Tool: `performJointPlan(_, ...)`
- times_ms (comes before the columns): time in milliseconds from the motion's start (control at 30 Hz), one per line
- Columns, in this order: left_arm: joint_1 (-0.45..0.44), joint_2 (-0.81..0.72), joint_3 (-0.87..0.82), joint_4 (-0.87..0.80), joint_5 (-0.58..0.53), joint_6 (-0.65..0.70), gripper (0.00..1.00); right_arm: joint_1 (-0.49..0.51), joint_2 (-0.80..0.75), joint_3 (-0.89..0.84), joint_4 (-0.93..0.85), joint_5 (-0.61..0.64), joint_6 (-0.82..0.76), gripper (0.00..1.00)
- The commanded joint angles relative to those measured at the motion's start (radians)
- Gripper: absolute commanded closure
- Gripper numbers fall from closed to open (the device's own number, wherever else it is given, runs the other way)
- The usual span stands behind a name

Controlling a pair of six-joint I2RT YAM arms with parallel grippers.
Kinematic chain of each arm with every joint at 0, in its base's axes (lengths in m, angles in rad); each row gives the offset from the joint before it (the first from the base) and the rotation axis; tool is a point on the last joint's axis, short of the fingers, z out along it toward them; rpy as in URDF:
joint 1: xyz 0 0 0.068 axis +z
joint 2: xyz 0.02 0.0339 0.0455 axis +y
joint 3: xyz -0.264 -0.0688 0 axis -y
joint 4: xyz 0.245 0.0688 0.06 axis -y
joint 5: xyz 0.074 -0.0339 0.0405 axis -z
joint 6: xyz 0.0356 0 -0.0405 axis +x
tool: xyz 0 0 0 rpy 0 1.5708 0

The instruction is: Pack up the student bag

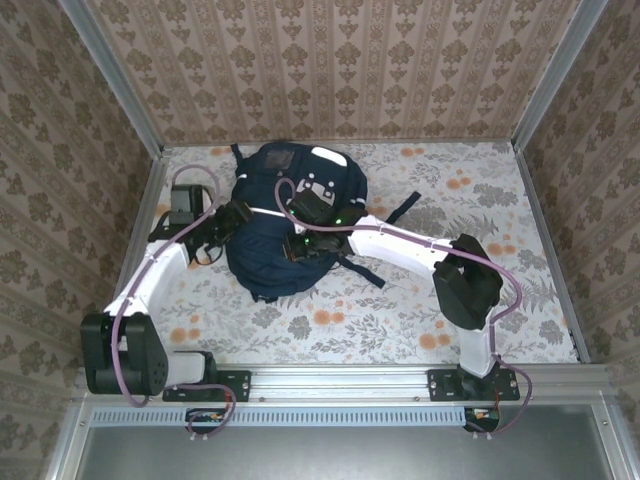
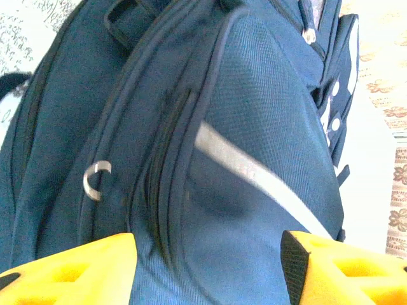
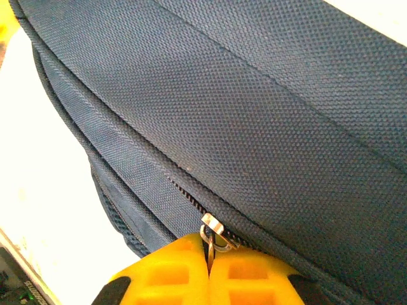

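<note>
The bag is crooked and its white stripe slants because the zipper pull is dragging the bag's side inward, so next my right gripper moves the pull back toward the strap.
The student bag, navy blue with white stripes, lies in the middle of the floral table. My left gripper is at its left side. In the left wrist view it is open, its yellow fingers wide apart against the bag's fabric, near a white stripe and a metal zipper ring. My right gripper is over the bag's near part. In the right wrist view it is shut on the metal zipper pull of a zip that runs along the bag.
Dark straps trail from the bag to the right. Wallpapered walls close in the table at the back and on both sides. A metal rail runs along the near edge. There is bare tablecloth at the right.
</note>
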Motion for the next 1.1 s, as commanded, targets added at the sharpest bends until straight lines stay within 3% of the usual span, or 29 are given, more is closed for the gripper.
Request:
performJointPlan(0, -0.002, -0.038, -0.048, 0.032, 0.061, -0.073, 0.38, -0.006, 0.016, 0.063, 0.052, -0.042, 0.003, 1.0)
performJointPlan(133, -0.008, -0.041, -0.069, 0.097, 0.106, -0.132, 0.42, -0.006, 0.023, 0.066, 0.054, -0.055, 0.006, 1.0)
performJointPlan(267, -0.02, 0.002, -0.068, 0.151, 0.129, -0.162, 0.54, -0.005, 0.021, 0.063, 0.054, -0.075, 0.006, 1.0)
performJointPlan(400, -0.03, 0.034, -0.068, 0.182, 0.119, -0.176, 0.74, -0.005, -0.002, 0.046, 0.035, -0.04, -0.005, 1.0)
performJointPlan(567, -0.026, 0.045, -0.067, 0.155, 0.067, -0.14, 1.0, -0.012, -0.051, -0.011, -0.034, 0.111, -0.041, 1.0)
performJointPlan(767, -0.008, 0.048, -0.074, 0.127, 0.031, -0.105, 1.0, -0.065, -0.132, -0.136, -0.063, 0.215, -0.063, 1.0)
performJointPlan(1067, 0.015, 0.048, -0.064, 0.094, 0.02, -0.062, 1.0, -0.17, -0.174, -0.222, -0.047, 0.218, -0.108, 1.0)
